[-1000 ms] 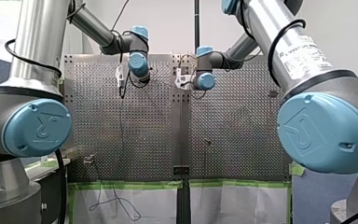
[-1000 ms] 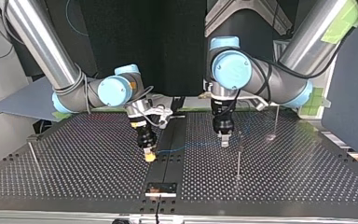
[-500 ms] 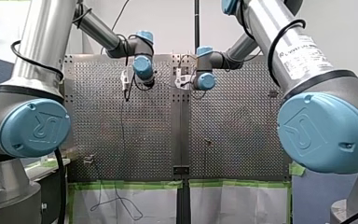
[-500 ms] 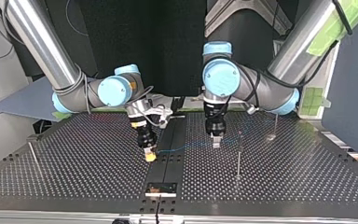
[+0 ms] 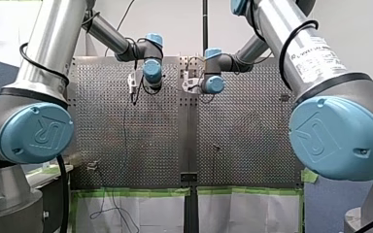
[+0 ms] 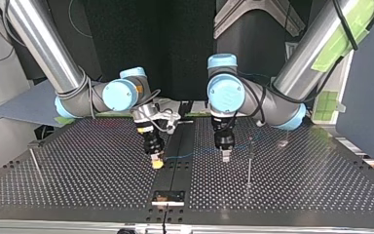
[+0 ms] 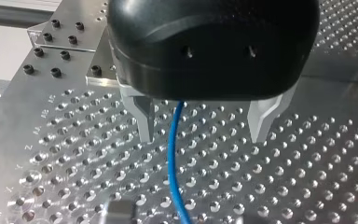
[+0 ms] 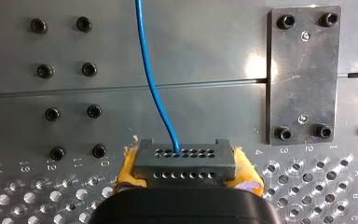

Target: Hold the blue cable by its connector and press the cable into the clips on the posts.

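The blue cable comes out of the grey connector in a smooth, shallow bow, so I expect it to stay a gentle line as I carry it.
A thin blue cable leaves a grey connector, and my right gripper is shut on that connector with its yellow pads. In the top view the right gripper stands low over the table's middle seam. The blue cable runs from it toward my left gripper. My left gripper is open just above the perforated plate. The blue cable passes between its metal fingers, closer to one finger and touching neither.
A thin upright post stands just beside my left gripper. Another post rises further back and a third near the table's edge at the top view's left. A small bolted plate sits on the seam.
My left arm has moved along the cable toward the top view's left, closer to the right gripper. My right gripper has stayed put on the connector.
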